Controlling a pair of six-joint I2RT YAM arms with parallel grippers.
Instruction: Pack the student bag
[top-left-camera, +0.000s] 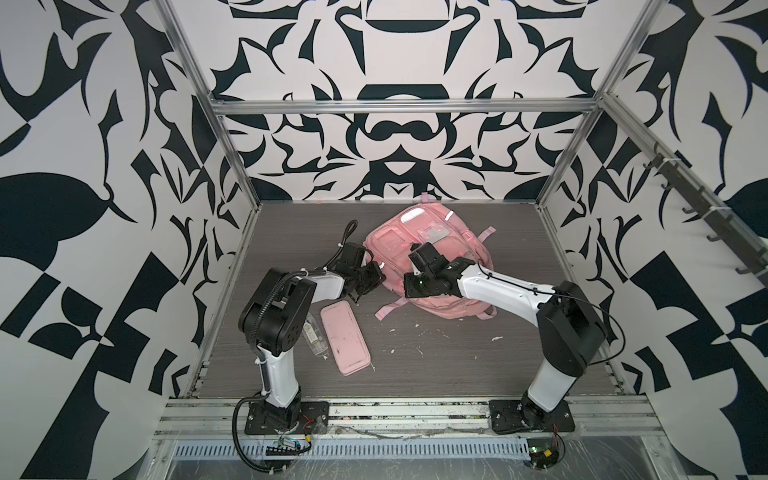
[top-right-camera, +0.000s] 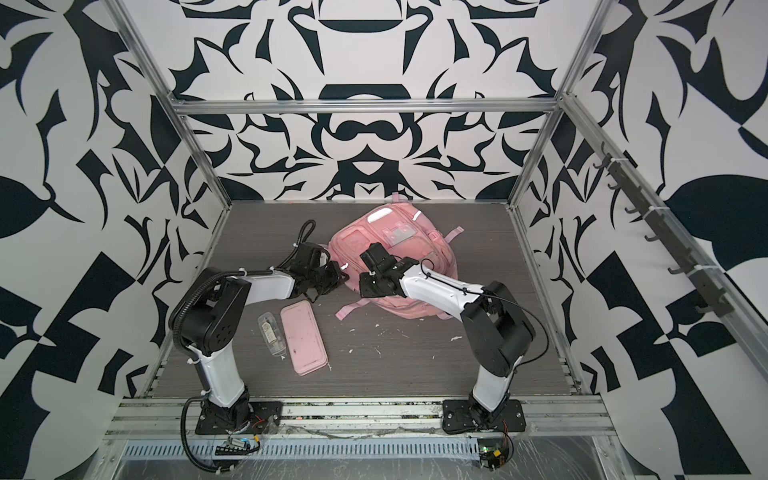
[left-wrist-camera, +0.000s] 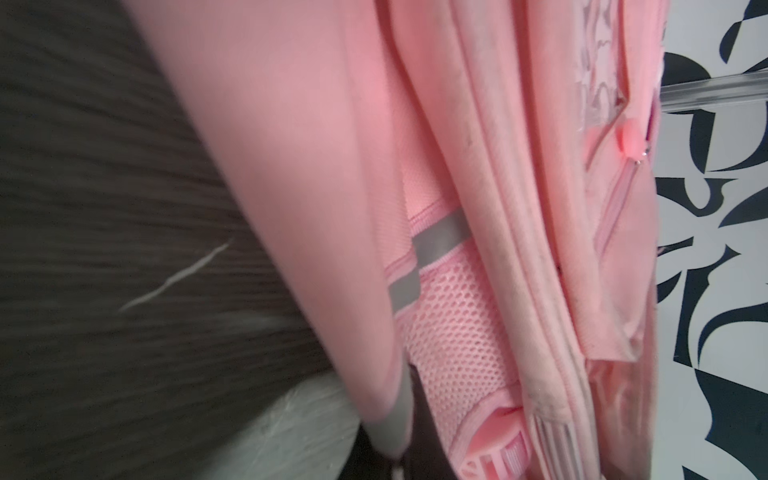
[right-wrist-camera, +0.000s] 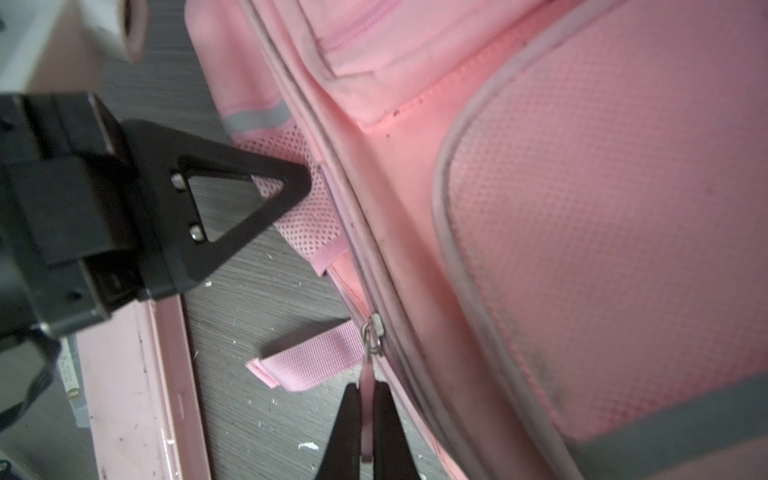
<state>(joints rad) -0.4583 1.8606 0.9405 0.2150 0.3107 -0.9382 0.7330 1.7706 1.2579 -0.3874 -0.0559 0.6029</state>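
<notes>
The zipper pull should keep moving along the bag's edge in my right gripper, with my left gripper pinching the bag's silver-strip fold (left-wrist-camera: 391, 416), until the metal slider reaches the mesh pocket (right-wrist-camera: 318, 224).
The student bag (top-left-camera: 436, 253) (top-right-camera: 399, 249), a soft pink backpack, lies on the dark table toward the back in both top views. My left gripper (top-left-camera: 375, 277) (top-right-camera: 338, 277) (right-wrist-camera: 305, 179) is at the bag's left side, shut on the fabric edge by the mesh side pocket (left-wrist-camera: 453, 332). In the left wrist view the gripper (left-wrist-camera: 399, 459) pinches a fold with a silver strip. My right gripper (right-wrist-camera: 367, 419) (top-left-camera: 409, 291) is at the bag's near left edge, shut on the pink zipper pull (right-wrist-camera: 367, 395) below the metal slider (right-wrist-camera: 375, 332).
A flat pink pencil case (top-left-camera: 345, 338) (top-right-camera: 303, 338) lies in front of the left arm, with a clear plastic item (top-left-camera: 313, 338) (top-right-camera: 272, 334) beside it. A loose pink strap (right-wrist-camera: 307, 361) (top-left-camera: 388, 308) trails from the bag's near edge. White scraps dot the table.
</notes>
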